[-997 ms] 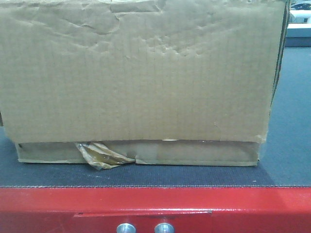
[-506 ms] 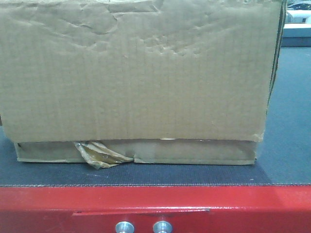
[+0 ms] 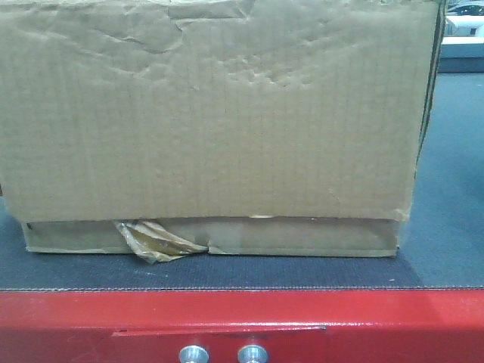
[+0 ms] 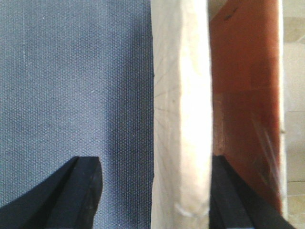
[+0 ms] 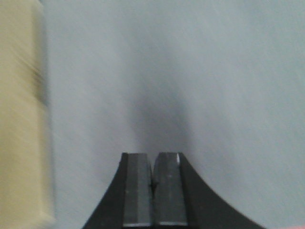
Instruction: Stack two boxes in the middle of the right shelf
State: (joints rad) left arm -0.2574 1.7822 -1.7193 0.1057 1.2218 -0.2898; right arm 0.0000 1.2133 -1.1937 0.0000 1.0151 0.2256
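The low strip (image 3: pixel 302 237) with the glossy tape tag (image 3: pixel 156 240) will come up too when the robot lifts the tall cardboard box, because it is the lower part of that same box, showing below the folded-down flap.
The tall cardboard box (image 3: pixel 212 113) has a dented flap folded down over its front, and a glossy tape tag (image 3: pixel 155 242) sticks out below the flap at the lower left. The box stands on a dark grey mat (image 3: pixel 446 189). My left gripper (image 4: pixel 155 191) is open, its jaws standing wide on either side of a pale cardboard edge (image 4: pixel 181 95); the left finger (image 4: pixel 81 191) is clear of it. My right gripper (image 5: pixel 153 191) is shut on nothing above the mat, with a box side (image 5: pixel 21 119) to its left. The shelf is out of view.
The mat lies on a red metal platform (image 3: pixel 378 318) with two bolts (image 3: pixel 193 354) on its front. An orange-brown surface (image 4: pixel 243 95) lies beyond the cardboard edge. A white ledge (image 3: pixel 463 45) shows at the far right.
In the front view the box sits slightly further left than a second ago; nothing has shifted in the last half second.
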